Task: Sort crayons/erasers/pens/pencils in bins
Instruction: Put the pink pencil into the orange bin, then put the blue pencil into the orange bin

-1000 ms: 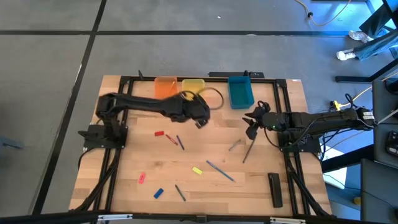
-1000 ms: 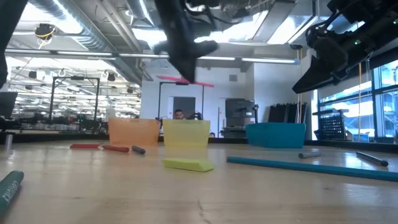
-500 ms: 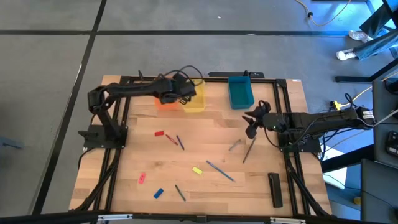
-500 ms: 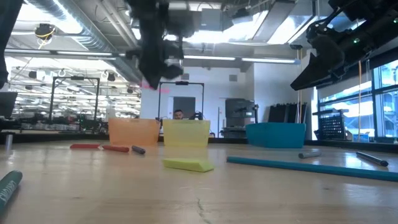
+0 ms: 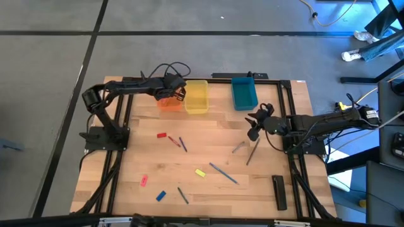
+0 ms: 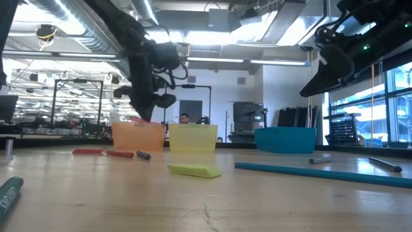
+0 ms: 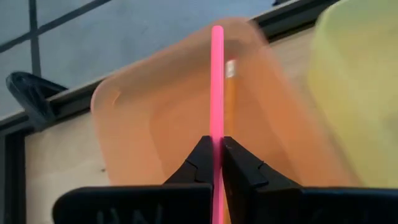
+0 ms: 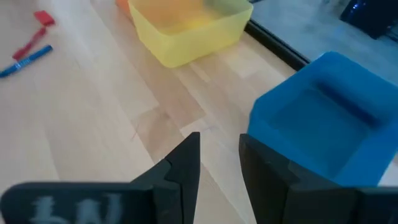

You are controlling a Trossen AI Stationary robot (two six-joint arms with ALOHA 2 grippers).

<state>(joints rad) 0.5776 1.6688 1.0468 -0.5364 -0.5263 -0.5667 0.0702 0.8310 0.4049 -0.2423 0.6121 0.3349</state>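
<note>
The pink pencil is in line with the orange pencil in the orange bin (image 7: pixel 230 96), so my left gripper keeps going down into the bin (image 7: pixel 180 121) and lets go there.
My left gripper (image 5: pixel 174 92) is at the table's far edge, over the orange bin (image 5: pixel 166 102), shut on a thin pink pencil (image 7: pixel 217 81). In the left wrist view the pencil runs out over the bin (image 7: pixel 155 118), which holds an orange pencil (image 7: pixel 230 84). The yellow bin (image 5: pixel 196 96) and the teal-blue bin (image 5: pixel 243 93) stand to its right. My right gripper (image 5: pixel 254 123) hangs open and empty above the table's right middle. Red (image 5: pixel 161 135), yellow (image 5: pixel 201 173), pink (image 5: pixel 144 180) and blue (image 5: pixel 161 196) erasers lie flat on the table. My left gripper pinches the pink pencil's shaft (image 7: pixel 217 144) between its two fingers (image 7: pixel 200 158), coming from above. One end (image 7: pixel 217 30) reaches out past the fingertips; the other is hidden behind the gripper. The pencil is lifted clear, over the orange bin's opening.
Pens and pencils lie about the table: a red and a blue one (image 5: pixel 179 142) left of middle, a blue pen (image 5: pixel 223 173), a short one (image 5: pixel 183 195) near the front, a grey pen (image 5: pixel 239 147) and a dark pencil (image 5: pixel 252 151) below my right gripper. A long black bar (image 5: pixel 279 191) lies front right.
My left gripper has carried the pink pencil from above the table's middle toward the far edge and the left, to over the orange bin, and has come down close to the bin's rim. The pencil stays in its hold.
</note>
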